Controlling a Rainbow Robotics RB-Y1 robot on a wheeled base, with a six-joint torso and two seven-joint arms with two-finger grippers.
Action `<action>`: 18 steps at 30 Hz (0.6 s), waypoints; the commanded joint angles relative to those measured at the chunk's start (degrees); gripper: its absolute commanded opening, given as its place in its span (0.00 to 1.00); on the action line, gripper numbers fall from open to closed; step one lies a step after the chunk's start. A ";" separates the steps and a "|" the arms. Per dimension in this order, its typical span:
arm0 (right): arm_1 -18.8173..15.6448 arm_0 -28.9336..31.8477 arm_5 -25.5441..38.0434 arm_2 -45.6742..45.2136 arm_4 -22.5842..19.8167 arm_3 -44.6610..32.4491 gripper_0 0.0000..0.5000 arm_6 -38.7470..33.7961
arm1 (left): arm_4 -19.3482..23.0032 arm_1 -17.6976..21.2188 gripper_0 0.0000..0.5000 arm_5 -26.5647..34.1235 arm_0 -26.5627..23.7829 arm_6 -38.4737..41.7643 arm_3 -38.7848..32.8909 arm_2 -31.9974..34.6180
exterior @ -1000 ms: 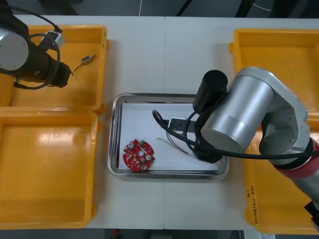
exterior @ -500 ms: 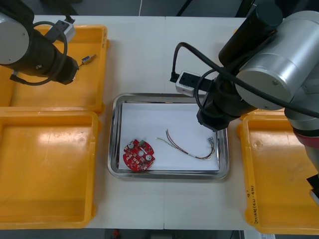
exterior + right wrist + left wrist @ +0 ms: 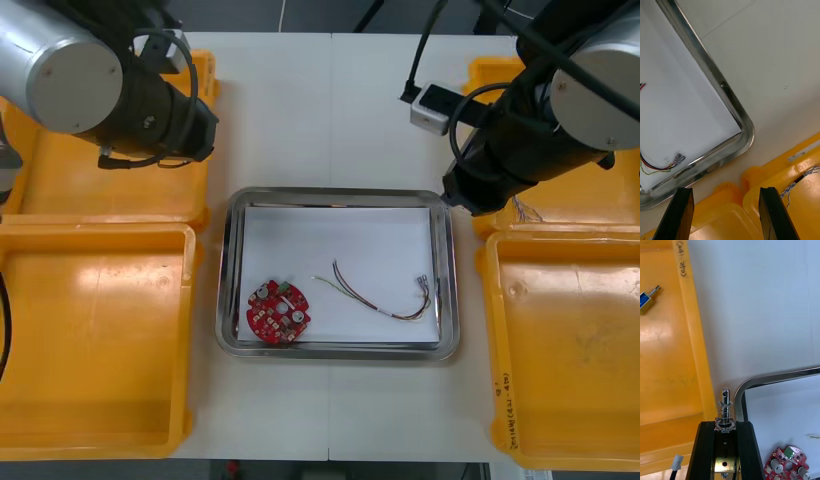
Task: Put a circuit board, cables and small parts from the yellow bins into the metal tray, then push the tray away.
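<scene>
The twisted blue and white cable (image 3: 789,188) has its pieces gathered by a black band (image 3: 799,179), so I expect it to stay bundled, its ends splayed, as I carry it.
My left gripper (image 3: 725,424) is shut on a small metal part (image 3: 725,405), a pin with a spring, held above the seam between the far left yellow bin (image 3: 670,363) and the metal tray (image 3: 752,383). The left arm (image 3: 150,105) reaches over that bin. In the tray (image 3: 229,270) lie a round red circuit board (image 3: 278,312) and a red and yellow cable (image 3: 382,297). My right gripper (image 3: 724,213) is open and holds nothing, just outside the tray's corner (image 3: 742,125), at the edge of the right bins (image 3: 462,195).
A twisted blue and white cable (image 3: 802,179) lies in the far right bin (image 3: 590,100). Another small metal part (image 3: 647,300), blue-bodied, rests in the far left bin. The near left bin (image 3: 90,330) and near right bin (image 3: 570,350) flank the tray.
The right arm has risen out of the tray and swung toward the far right, leaving the red and yellow cable there. The left arm has moved right toward the tray.
</scene>
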 commanded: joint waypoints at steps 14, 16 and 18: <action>-3.93 -11.13 0.21 -9.98 5.71 16.72 1.00 -4.50 | -6.19 -4.59 0.00 -3.21 -3.17 8.96 1.71 -16.89; -3.93 -11.74 0.21 -10.51 6.85 18.04 1.00 -4.67 | -6.63 -4.86 0.01 -4.26 -3.17 9.48 3.12 -17.94; -3.93 -12.01 0.21 -10.78 7.91 19.00 1.00 -4.76 | -6.98 -5.12 0.01 -5.67 -3.26 9.92 4.61 -18.91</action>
